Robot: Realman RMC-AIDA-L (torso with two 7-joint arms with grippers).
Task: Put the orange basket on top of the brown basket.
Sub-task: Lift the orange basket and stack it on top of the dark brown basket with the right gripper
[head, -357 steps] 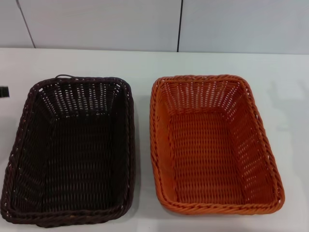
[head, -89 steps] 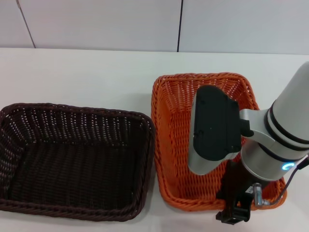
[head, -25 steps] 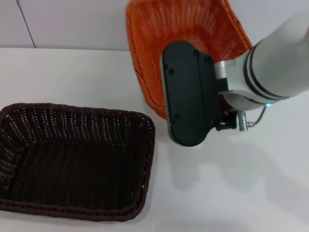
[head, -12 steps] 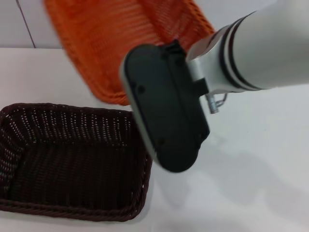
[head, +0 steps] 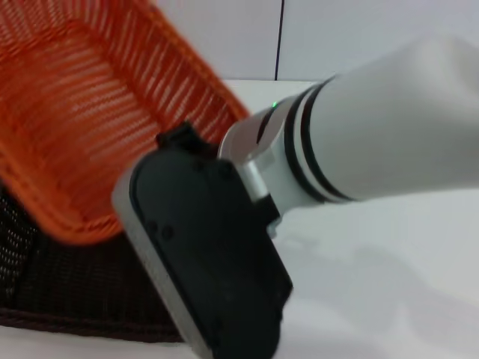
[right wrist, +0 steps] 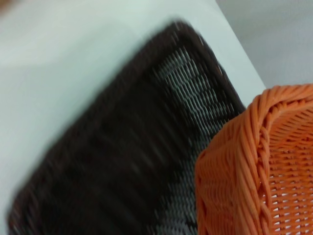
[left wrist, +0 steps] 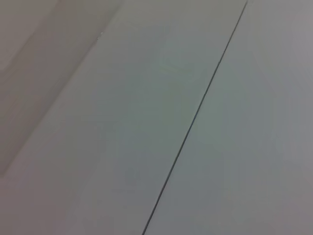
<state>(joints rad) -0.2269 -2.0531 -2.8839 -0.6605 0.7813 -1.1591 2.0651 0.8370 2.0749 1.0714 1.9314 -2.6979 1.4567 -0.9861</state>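
My right gripper has the orange basket's rim point(head: 34, 206) at a slant across the brown basket, so it should turn the orange basket parallel to the brown basket's long rim point(head: 90, 329) before it lowers the orange basket.
The orange basket point(head: 82, 112) hangs tilted in the air at the left, above the brown basket point(head: 75, 292), which lies on the white table and is partly covered by it. My right gripper point(head: 176, 140) grips the orange basket's near rim; its fingers are mostly hidden behind the black wrist housing point(head: 209, 254). In the right wrist view the orange basket's braided rim point(right wrist: 264, 161) sits close above the brown basket point(right wrist: 122, 147). My left gripper is out of view.
The white table point(head: 374, 299) stretches to the right of the brown basket. A white panelled wall with a dark seam point(head: 281, 37) stands behind it. The left wrist view shows only a pale panel with a seam point(left wrist: 195, 117).
My right arm has swung the lifted orange basket left and nearer, from the right of the brown basket to over it. The brown basket has not moved.
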